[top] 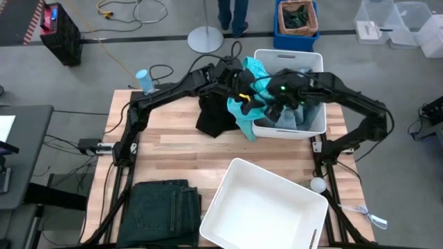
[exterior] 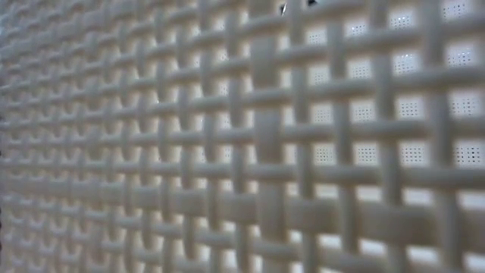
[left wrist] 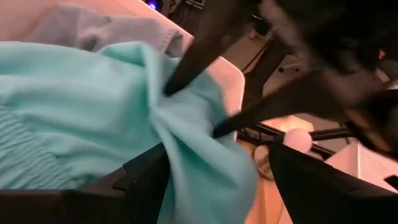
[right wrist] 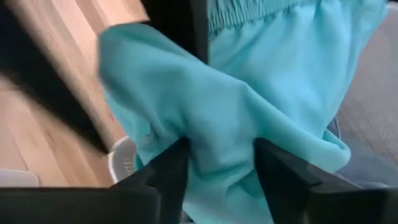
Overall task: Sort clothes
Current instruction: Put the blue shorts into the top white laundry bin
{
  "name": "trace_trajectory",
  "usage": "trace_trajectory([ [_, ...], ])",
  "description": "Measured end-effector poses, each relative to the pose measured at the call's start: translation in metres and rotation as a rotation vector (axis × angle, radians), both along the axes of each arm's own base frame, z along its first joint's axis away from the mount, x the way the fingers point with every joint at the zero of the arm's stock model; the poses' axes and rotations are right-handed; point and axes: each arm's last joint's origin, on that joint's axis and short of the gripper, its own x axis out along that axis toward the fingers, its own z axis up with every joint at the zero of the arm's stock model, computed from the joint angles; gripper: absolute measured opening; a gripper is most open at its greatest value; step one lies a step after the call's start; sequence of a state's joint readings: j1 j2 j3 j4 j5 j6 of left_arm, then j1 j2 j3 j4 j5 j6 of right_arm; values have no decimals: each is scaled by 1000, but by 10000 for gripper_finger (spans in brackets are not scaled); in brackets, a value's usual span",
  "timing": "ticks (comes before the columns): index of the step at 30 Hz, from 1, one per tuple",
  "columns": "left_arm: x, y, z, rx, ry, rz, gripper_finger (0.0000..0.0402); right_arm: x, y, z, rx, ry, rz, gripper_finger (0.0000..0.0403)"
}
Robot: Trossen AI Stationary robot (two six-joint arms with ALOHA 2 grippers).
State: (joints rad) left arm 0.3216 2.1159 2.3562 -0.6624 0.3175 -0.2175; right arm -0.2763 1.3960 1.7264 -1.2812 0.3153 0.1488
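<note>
The turquoise shorts are hanging over the far bin's rim (top: 247, 127), and my grippers are crowded there. Next, my left gripper moves away before my right gripper pulls the shorts inside (top: 293, 119).
The bright turquoise shorts hang over the left rim of the far white bin (top: 291, 55), where both grippers meet. My right gripper (right wrist: 217, 163) is open over them, its fingers apart. My left gripper (left wrist: 211, 177) is open, one finger on either side of the hanging cloth. The pale blue denim piece (top: 309, 114) lies inside the far bin, behind the turquoise shorts. The black top (top: 214, 119) lies on the table left of that bin. The dark jeans (top: 166, 207) lie folded at the near left. My left gripper is open and pinches nothing; the turquoise shorts' hanging fold lies against the inner side of one finger (left wrist: 152, 171). My right gripper pinches a gathered, several-layered bunch of the turquoise shorts between its two fingers (left wrist: 186, 65). It comes from the table's right side, slanting down. The cloth lies slack over the bin's rim and hangs below it.
A second white bin (top: 266, 207) stands at the near middle of the table; its lattice wall (exterior: 242, 136) fills the low view. A white ball (top: 317, 184) sits by the table's right edge. Bare wood lies between the two bins.
</note>
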Motion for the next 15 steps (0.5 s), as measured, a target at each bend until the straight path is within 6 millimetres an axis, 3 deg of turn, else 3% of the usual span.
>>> trace_trajectory([
  [3,0,-3,1,15,-5,-32,265,4,-4,-4,4,29,0,146],
  [8,-6,-7,10,38,-23,-42,265,6,-6,-6,7,41,2,21],
  [15,-36,-10,39,43,-31,-26,265,-16,-5,10,-73,-41,-110,4],
])
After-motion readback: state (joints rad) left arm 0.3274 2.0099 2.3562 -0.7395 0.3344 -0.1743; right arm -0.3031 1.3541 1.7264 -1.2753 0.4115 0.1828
